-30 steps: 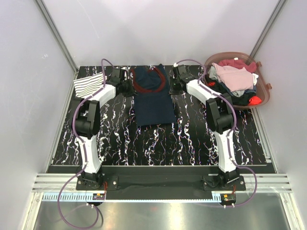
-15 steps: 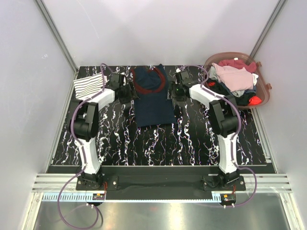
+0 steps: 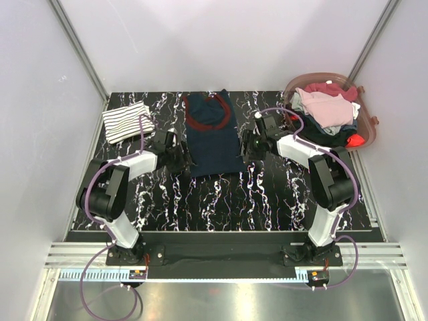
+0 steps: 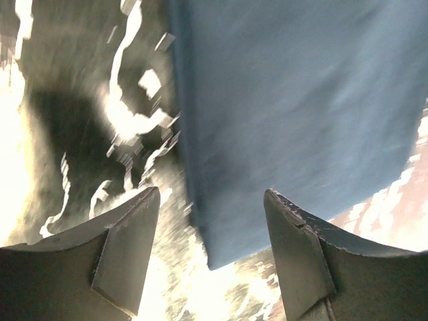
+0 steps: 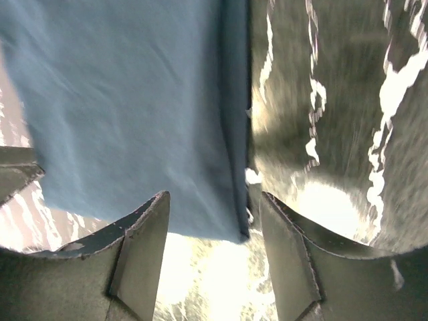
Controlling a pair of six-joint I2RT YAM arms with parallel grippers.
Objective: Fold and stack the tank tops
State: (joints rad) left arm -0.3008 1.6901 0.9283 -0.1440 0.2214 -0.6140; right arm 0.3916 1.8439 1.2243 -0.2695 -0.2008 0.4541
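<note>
The navy tank top goes as far as the back panel. My left gripper and my right gripper should first pull its near hem corners toward me and then fold it.
The dark navy tank top with red neck trim lies flat as a long narrow strip at the middle back of the table. Its near hem corners show in both wrist views: the left corner and the right corner. My left gripper is open at the near left corner, jaws astride the cloth edge. My right gripper is open at the near right corner. Neither holds anything. The white, navy-striped tank top lies folded at the back left.
A brownish basket heaped with other clothes stands at the back right corner. The black marbled table top is walled in by white panels on three sides.
Both arms have drawn back from the navy top's shoulder end to its near hem corners. Both grippers went from shut to open.
</note>
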